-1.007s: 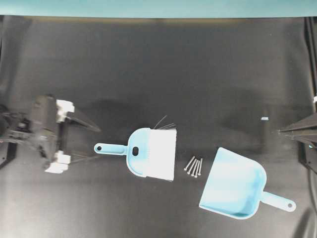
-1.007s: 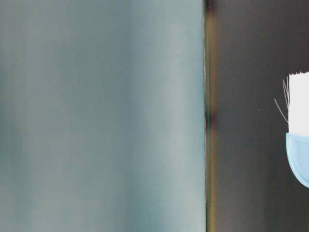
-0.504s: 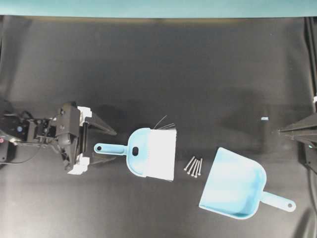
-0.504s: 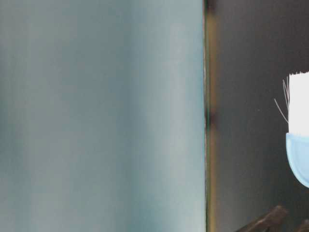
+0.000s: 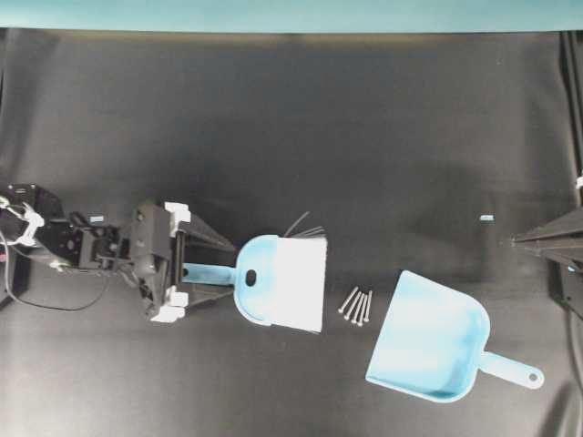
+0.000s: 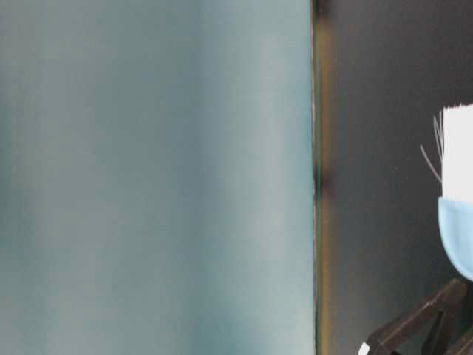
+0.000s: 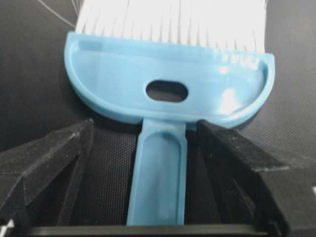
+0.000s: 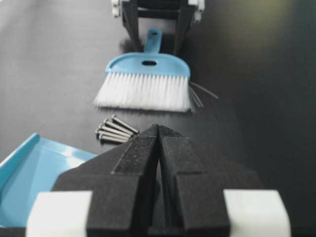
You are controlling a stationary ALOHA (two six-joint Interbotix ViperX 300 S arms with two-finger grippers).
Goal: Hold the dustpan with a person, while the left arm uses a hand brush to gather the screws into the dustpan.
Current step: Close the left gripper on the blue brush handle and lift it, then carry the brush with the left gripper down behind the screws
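The dustpan has the screws [image 5: 356, 307] lying bunched side by side before its opening [image 5: 387, 325]. They should slide together deep inside when I sweep the hand brush.
The hand brush [image 5: 282, 282] lies flat mid-table, white bristles toward the right, handle toward the left. My left gripper [image 5: 228, 269] is open, with its jaws either side of the brush handle [image 7: 158, 177]; gaps still show beside the handle. Several grey screws [image 5: 356, 307] lie side by side between the brush and the dustpan [image 5: 428, 337], whose mouth faces them. My right gripper [image 5: 515, 241] is shut and empty at the right edge, above the dustpan; it also shows in the right wrist view [image 8: 159, 127]. No person's hand is in view.
A small pale scrap [image 5: 486, 218] lies on the black mat near the right gripper. A teal wall [image 5: 291, 14] borders the far edge. The dustpan's handle [image 5: 515, 370] points toward the lower right corner.
My left arm has moved right toward the brush, and its open jaws now straddle the handle. The right gripper, screws and dustpan have not moved, but the brush has been nudged slightly to the right.
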